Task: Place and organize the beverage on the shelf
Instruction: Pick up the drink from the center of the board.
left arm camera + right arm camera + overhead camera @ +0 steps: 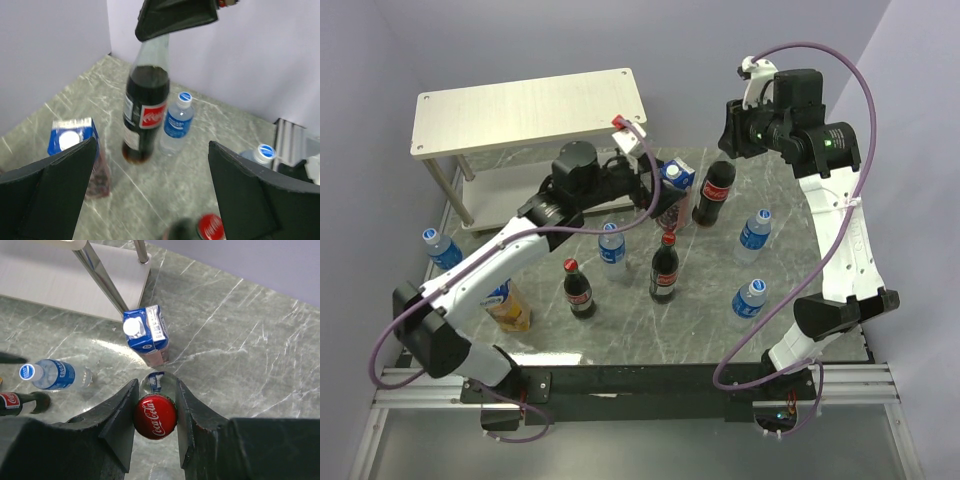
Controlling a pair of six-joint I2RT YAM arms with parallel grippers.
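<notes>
The cola bottle hangs upright by its cap, and its body [711, 205] faces the open fingers of my left gripper. I keep moving forward until the fingers are on both sides of the label [716, 191].
My right gripper [155, 402] is shut on the red cap [155, 417] of a cola bottle [713, 193], which hangs upright near the table's middle back. Right beside it stands the purple carton [675, 180] with its blue top. My left gripper [150, 200] is open, its jaws wide apart with the held bottle in view between them. It faces the held cola bottle [145, 110]; the carton [70, 140] sits by its left finger. The shelf [520, 110] stands at the back left, both boards bare. Two more cola bottles [578, 288] [664, 268] stand mid-table.
Several small water bottles are scattered about: far left [442, 248], centre [612, 250], and two on the right [755, 230] [748, 300]. A yellow carton [510, 305] stands under the left arm. A cola cap [212, 227] shows just below the left gripper.
</notes>
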